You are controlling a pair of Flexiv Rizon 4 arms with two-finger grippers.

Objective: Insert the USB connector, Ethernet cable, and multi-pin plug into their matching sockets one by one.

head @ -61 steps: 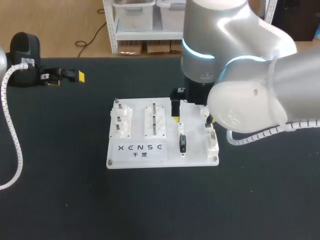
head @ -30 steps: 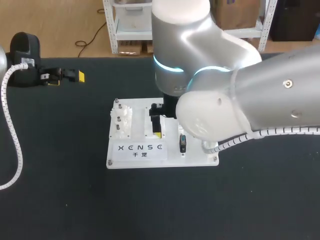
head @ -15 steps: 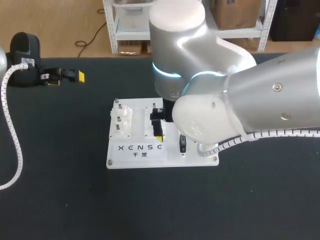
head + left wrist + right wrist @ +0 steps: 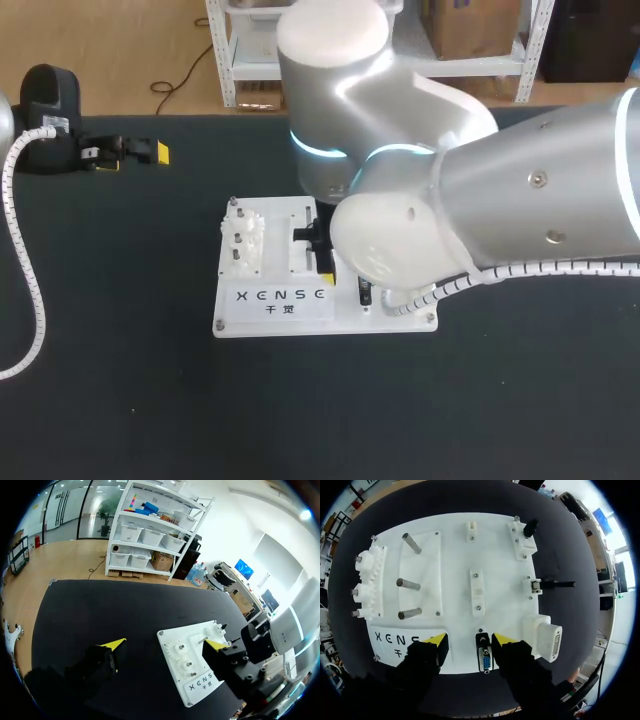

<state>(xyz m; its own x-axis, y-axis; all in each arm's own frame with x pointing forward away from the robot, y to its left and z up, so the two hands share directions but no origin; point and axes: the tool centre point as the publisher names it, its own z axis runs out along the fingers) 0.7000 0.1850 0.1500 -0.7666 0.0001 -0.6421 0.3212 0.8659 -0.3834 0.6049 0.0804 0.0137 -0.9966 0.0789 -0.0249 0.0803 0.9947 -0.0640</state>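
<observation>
My gripper will lift the multi-pin plug (image 4: 365,291), and the plug will come free of a fixed holder, because a screwed white tab (image 4: 480,630) shows beneath it.
The white socket board (image 4: 455,555) fills the right wrist view. My right gripper (image 4: 470,640) hangs over its front edge, open. The black and blue multi-pin plug (image 4: 484,656) lies between its fingers, close to one, with a gap to the other. Beside it stands a white block with the multi-pin socket (image 4: 545,637). A USB connector (image 4: 536,585) with a black cable sits at the board's side, and a black plug (image 4: 530,527) stands at the far corner. In the head view my right arm (image 4: 420,200) hides the board's (image 4: 240,320) right half. My left gripper (image 4: 150,153) hangs open, far back left.
Three metal pegs (image 4: 407,584) and a row of white gears (image 4: 367,585) stand on the board's left part. A white coiled cable (image 4: 25,290) runs down the table's left side. The black mat (image 4: 120,400) lies around the board.
My right arm has swung left across the board, and its fingers have narrowed around the multi-pin plug. The left arm has not moved.
</observation>
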